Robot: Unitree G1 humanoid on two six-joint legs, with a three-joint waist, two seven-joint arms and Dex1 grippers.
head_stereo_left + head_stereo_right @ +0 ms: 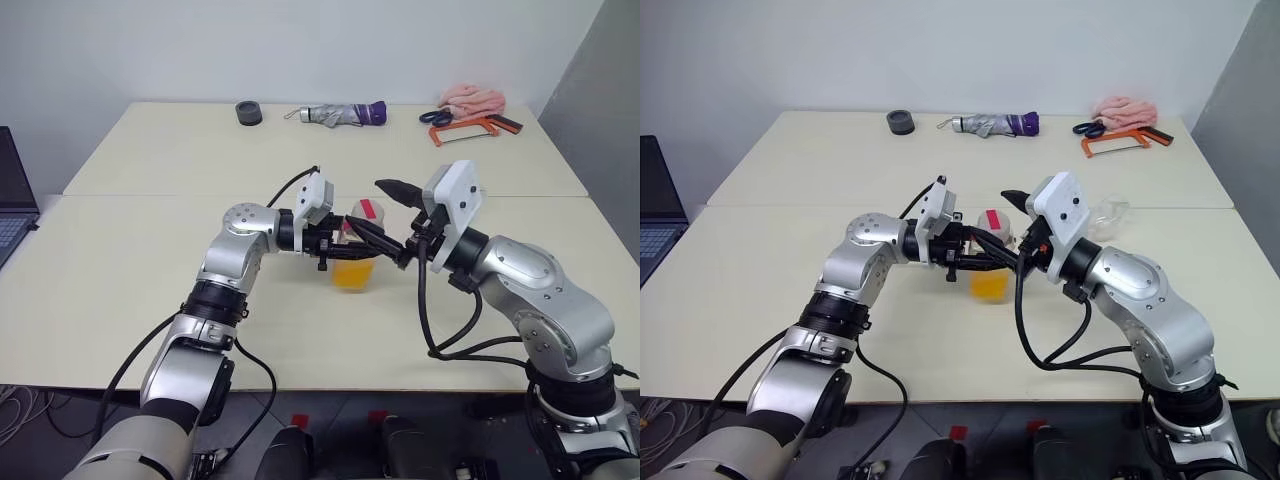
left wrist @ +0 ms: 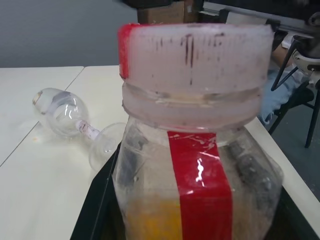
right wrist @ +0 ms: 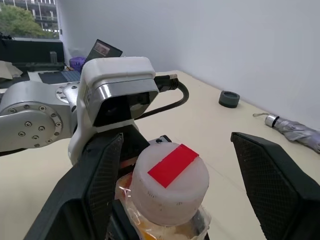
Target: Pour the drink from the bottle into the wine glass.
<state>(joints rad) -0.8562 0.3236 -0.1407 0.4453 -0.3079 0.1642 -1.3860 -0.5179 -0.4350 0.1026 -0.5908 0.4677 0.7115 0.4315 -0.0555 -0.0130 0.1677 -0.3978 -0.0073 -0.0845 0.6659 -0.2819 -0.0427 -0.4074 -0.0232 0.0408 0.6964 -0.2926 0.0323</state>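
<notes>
The drink (image 1: 352, 275) fills only the lower part of the bottle. The white cap (image 1: 367, 211) should come off and leave the bottle's opening open when I carry the cap away.
My left gripper (image 1: 352, 248) is shut on the bottle (image 1: 356, 262), a clear plastic bottle with a red label strip, and holds it upright just above the table. The orange-yellow drink (image 1: 354, 275) fills its lower part. Its white cap (image 3: 169, 182) with a red stripe is on. My right gripper (image 1: 374, 210) is open, one finger on each side of the cap without touching it. The wine glass (image 2: 65, 112) lies on its side on the table beyond the bottle, also seen as clear glass (image 1: 1110, 212) behind my right wrist.
Along the far edge of the table (image 1: 150, 300) lie a black round object (image 1: 249, 112), a folded umbrella (image 1: 335, 114), scissors (image 1: 435, 116), an orange hacksaw (image 1: 468, 128) and a pink cloth (image 1: 473, 98). A laptop (image 1: 12, 195) sits off the left side.
</notes>
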